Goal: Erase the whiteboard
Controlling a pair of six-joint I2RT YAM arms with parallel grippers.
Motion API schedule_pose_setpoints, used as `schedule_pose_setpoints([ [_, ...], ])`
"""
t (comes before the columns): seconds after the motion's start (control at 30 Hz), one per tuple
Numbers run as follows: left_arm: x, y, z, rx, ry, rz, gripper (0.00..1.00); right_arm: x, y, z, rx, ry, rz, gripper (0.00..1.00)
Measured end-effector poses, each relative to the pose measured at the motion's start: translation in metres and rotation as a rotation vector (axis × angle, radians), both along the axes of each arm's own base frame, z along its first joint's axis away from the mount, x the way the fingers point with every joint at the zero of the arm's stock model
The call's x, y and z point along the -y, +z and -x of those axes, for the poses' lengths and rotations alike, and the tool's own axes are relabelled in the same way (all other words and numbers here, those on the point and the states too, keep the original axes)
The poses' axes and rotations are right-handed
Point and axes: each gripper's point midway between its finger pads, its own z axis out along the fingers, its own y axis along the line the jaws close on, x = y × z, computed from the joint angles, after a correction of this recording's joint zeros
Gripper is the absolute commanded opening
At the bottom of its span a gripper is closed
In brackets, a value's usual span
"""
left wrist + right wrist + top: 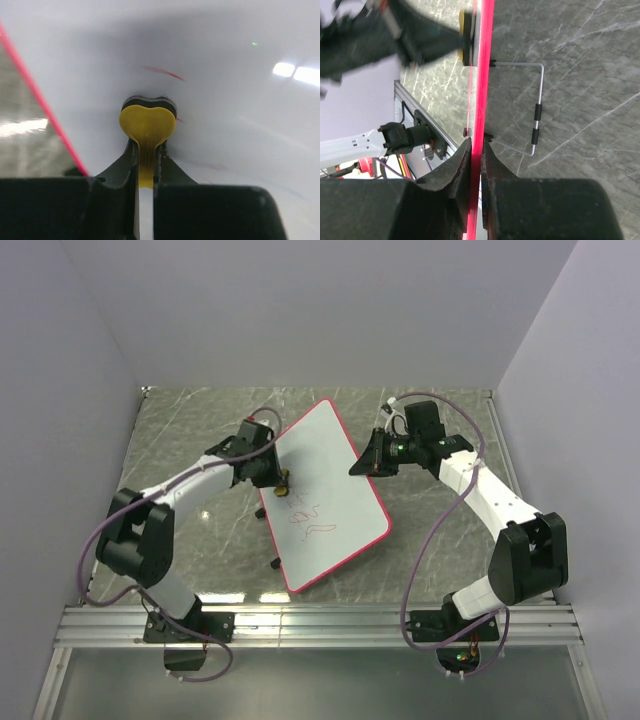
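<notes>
Just a short red stroke (166, 73) shows above the eraser and more scribbles are below, so the robot's left gripper should clear that stroke first and then wipe down across the scribbles (303, 516).
The whiteboard (330, 485) is white with a red-pink rim and stands tilted on wire legs in the middle of the table. Faint red scribbles (310, 515) mark its lower half. My left gripper (277, 480) is shut on the yellow-and-black eraser (148, 120), whose black pad presses against the board's white face (225, 100) near its left rim. A red stroke (165, 73) lies just beyond the eraser. My right gripper (362, 462) is shut on the board's right rim (483, 75), seen edge-on in the right wrist view.
The board's wire stand (536, 110) with black sleeves sticks out behind it. The grey marble tabletop (200, 430) lies around the board. A metal rail (320, 625) runs along the near edge. Grey walls close the back and sides.
</notes>
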Motion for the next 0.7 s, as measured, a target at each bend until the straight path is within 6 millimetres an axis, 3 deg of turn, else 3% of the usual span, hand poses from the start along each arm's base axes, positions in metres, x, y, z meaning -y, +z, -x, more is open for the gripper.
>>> schedule_pose_setpoints([
  [0.2,0.067,0.046,0.034,0.102,-0.143,0.086,0.0,0.001,-0.002,0.0,0.001,-0.004,0.01,0.0],
  [0.33,0.086,0.064,0.035,0.118,-0.171,0.131,0.0,0.0,-0.002,0.0,0.005,-0.002,0.013,0.0],
  [0.5,0.074,0.057,0.023,0.095,-0.146,0.179,0.0,0.0,-0.002,-0.002,0.017,-0.009,0.024,0.0],
  [0.7,0.008,0.012,-0.011,0.041,0.024,0.163,0.0,-0.002,0.0,0.0,0.023,-0.003,0.024,0.0],
])
